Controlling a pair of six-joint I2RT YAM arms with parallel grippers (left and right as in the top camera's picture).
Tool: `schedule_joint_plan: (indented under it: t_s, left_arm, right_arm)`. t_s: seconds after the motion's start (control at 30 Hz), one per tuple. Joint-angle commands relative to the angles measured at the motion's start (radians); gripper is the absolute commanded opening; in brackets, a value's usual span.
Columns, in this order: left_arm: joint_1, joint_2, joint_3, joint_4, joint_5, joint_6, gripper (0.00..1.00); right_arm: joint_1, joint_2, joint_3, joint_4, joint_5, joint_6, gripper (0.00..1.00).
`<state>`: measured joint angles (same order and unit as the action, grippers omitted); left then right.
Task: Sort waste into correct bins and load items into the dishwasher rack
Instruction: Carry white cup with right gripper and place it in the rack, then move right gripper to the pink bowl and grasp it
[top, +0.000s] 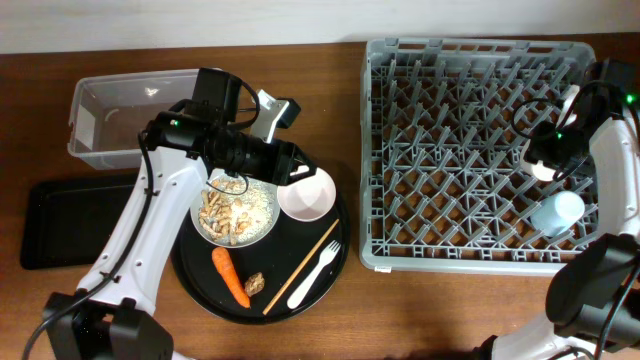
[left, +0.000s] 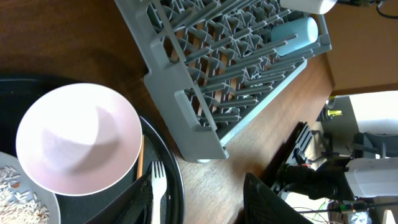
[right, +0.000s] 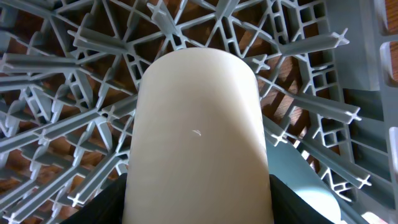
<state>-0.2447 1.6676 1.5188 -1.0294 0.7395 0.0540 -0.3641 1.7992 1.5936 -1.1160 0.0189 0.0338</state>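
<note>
The robot's left gripper is in the way of the pink bowl (top: 307, 198) near the rack, so it should move back and the right gripper should take the bowl's rack-side rim (top: 332, 184).
A white plate (top: 258, 205) with beige food scraps (top: 225, 212) and a pink bowl (top: 307, 195) sit on the round black tray (top: 200, 275). An orange carrot (top: 232, 277), a brown lump (top: 254, 284), a chopstick (top: 300, 267) and a white fork (top: 318, 268) also lie on it. My left gripper (left: 199, 205) is open and empty, above the bowl (left: 78, 140). My right gripper (right: 199, 208) is shut on the small white cup (right: 199, 130) over the grey dishwasher rack (top: 470, 60). A pale-blue cup (top: 556, 212) lies in the rack. The red wrapper and white wad are not in view.
The clear tub (top: 85, 135) stands at the back left, with the shallow black rectangular tray (top: 70, 225) in front of it. The rack (left: 205, 118) fills the right side, next to the round tray. Its pegs (right: 74, 112) stand close under the held cup.
</note>
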Motion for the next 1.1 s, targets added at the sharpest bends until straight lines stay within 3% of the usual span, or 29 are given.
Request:
schedule_joint_plan:
  t_s: [0.0, 0.13, 0.2, 0.23, 0.4, 0.57, 0.67, 0.77, 0.9, 1.07]
  left_arm:
    - [-0.001, 0.006, 0.006, -0.002, -0.004, 0.023, 0.46]
    - [-0.001, 0.006, 0.006, -0.002, -0.004, 0.023, 0.46]
    - [-0.001, 0.006, 0.006, -0.002, -0.004, 0.023, 0.46]
    - [-0.001, 0.006, 0.006, -0.002, -0.004, 0.023, 0.46]
    - [-0.001, 0.006, 0.006, -0.009, -0.004, 0.023, 0.46]
    - [-0.001, 0.006, 0.006, -0.009, -0.004, 0.023, 0.47]
    - [-0.001, 0.006, 0.006, -0.008, -0.008, 0.023, 0.5]
    - [-0.001, 0.006, 0.006, -0.009, -0.09, 0.023, 0.6]
    - [-0.001, 0.006, 0.006, -0.012, -0.233, 0.022, 0.65]
    - [0.02, 0.009, 0.004, -0.088, -0.56, -0.197, 0.7]
  right_arm:
    - [-0.004, 0.019, 0.015, 0.003, 0.016, 0.027, 0.49]
    - [-0.004, 0.057, 0.015, 0.053, 0.012, 0.027, 0.5]
    - [-0.004, 0.075, 0.015, 0.148, -0.018, 0.027, 0.9]
    - [-0.004, 0.078, 0.015, 0.181, -0.038, 0.027, 0.99]
    - [-0.004, 0.057, 0.078, 0.177, -0.105, 0.027, 0.99]
    - [-0.003, 0.053, 0.203, 0.005, -0.129, 0.027, 0.99]
    - [-0.002, 0.051, 0.292, -0.111, -0.244, 0.012, 0.99]
    - [0.028, 0.035, 0.351, -0.229, -0.442, -0.107, 0.99]
    - [0.155, 0.021, 0.351, -0.337, -0.464, -0.206, 0.99]
    - [0.405, 0.025, 0.351, -0.342, -0.402, -0.217, 0.99]
